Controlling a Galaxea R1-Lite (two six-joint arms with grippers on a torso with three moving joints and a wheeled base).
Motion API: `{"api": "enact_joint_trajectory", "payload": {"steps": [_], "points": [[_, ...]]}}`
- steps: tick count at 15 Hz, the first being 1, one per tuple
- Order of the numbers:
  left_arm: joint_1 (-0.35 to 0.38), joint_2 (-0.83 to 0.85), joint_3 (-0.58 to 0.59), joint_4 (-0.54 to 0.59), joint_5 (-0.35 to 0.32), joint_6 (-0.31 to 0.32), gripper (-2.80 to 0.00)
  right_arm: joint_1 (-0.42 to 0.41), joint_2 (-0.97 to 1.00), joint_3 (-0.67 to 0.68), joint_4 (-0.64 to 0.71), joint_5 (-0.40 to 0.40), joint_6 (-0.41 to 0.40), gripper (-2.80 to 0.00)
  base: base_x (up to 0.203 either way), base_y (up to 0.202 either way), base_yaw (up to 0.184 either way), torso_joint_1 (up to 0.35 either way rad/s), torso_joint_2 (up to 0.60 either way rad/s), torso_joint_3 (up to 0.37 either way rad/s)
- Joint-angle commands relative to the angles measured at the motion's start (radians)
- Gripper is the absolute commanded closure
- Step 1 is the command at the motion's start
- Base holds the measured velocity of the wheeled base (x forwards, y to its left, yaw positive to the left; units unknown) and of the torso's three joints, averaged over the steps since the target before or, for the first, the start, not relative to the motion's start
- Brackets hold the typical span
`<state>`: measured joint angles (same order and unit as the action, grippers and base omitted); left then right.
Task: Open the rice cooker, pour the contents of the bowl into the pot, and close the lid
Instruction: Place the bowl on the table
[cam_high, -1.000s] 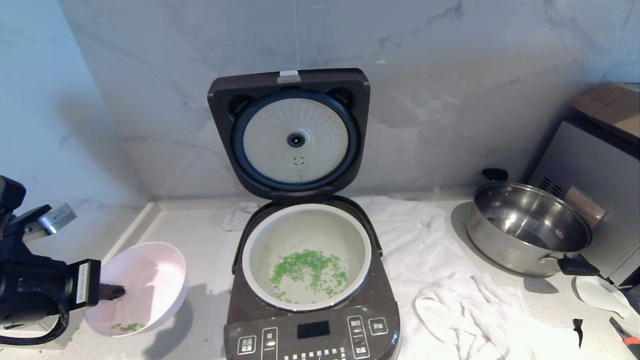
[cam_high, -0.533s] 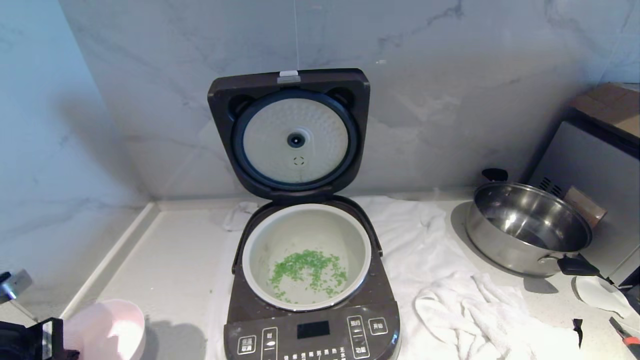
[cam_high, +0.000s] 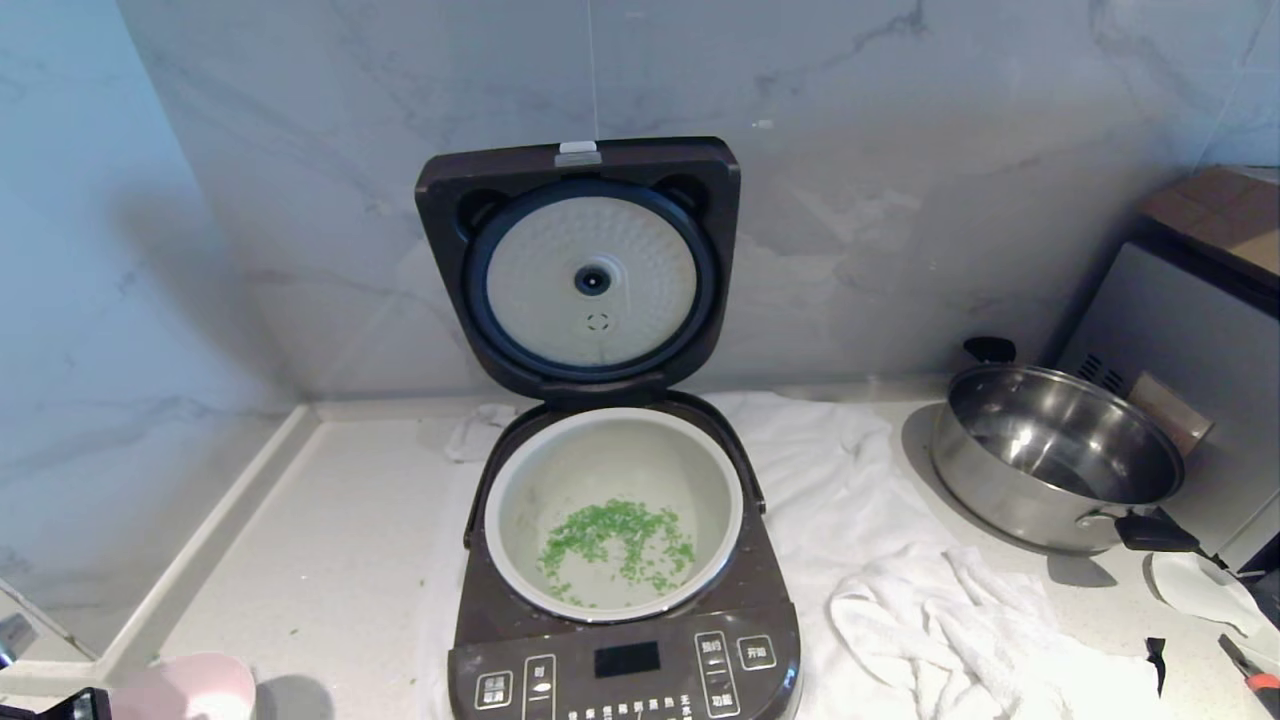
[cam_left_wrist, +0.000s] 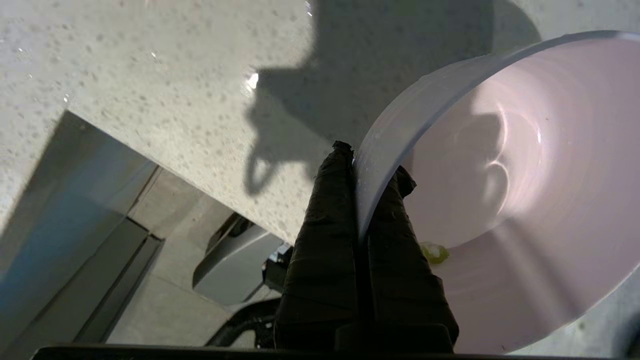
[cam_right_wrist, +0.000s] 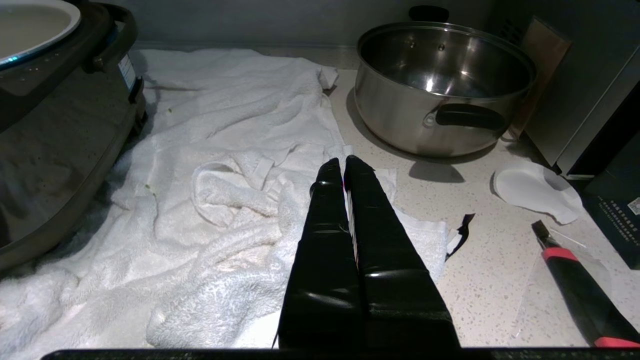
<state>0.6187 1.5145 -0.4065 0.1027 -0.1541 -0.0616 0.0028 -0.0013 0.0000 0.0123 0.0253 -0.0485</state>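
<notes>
The pale pink bowl (cam_high: 198, 690) is over clear counter beside the rice cooker with its opening up, so my left gripper should keep lowering it and let go once the bowl's base rests.
The rice cooker (cam_high: 620, 650) stands mid-counter with its lid (cam_high: 580, 270) swung upright against the wall. Green chopped bits (cam_high: 615, 545) lie on the floor of the white pot (cam_high: 610, 450). At the lower left corner of the head view, only the top of the pale pink bowl (cam_high: 195, 685) shows. My left gripper (cam_left_wrist: 372, 161) is shut on the rim of the bowl (cam_left_wrist: 525, 200), one finger inside and one outside. A few green bits (cam_left_wrist: 434, 252) cling inside it. My right gripper (cam_right_wrist: 344, 162) is shut and empty, parked over the towel.
A white towel (cam_high: 900, 560) spreads to the right of the cooker. A steel pan with black handles (cam_high: 1060, 455) stands beyond it, beside a grey appliance (cam_high: 1180, 340). A raised counter edge (cam_high: 200, 540) runs along the left. A red-and-black tool (cam_right_wrist: 575, 280) lies at the front right.
My left gripper has carried the bowl away from the cooker, down to the lower left corner of the head view. The arm is now almost out of that view.
</notes>
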Motion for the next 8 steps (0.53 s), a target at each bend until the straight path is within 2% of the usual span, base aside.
{"api": "enact_joint_trajectory", "payload": {"steps": [1, 4, 6, 8], "points": [[0.053, 0.113, 0.015, -0.074, 0.002, 0.005, 0.0, 0.0, 0.001, 0.0, 0.0, 0.001, -0.001, 0.0, 0.0, 0.0, 0.0, 0.0, 0.0, 0.0], [0.117, 0.256, 0.011, -0.196, 0.009, 0.046, 0.0, 0.0, 0.001, 0.0, 0.0, 0.001, -0.001, 0.0, 0.0, 0.0, 0.0, 0.0, 0.0, 0.0], [0.157, 0.311, 0.018, -0.281, 0.042, 0.06, 0.0, 0.0, 0.001, 0.0, 0.0, 0.001, -0.001, 0.0, 0.0, 0.0, 0.0, 0.0, 0.0, 0.0], [0.192, 0.311, 0.018, -0.284, 0.047, 0.105, 0.0, 0.0, 0.001, 0.0, 0.0, 0.001, -0.001, 0.0, 0.0, 0.0, 0.0, 0.0, 0.0, 0.0]]}}
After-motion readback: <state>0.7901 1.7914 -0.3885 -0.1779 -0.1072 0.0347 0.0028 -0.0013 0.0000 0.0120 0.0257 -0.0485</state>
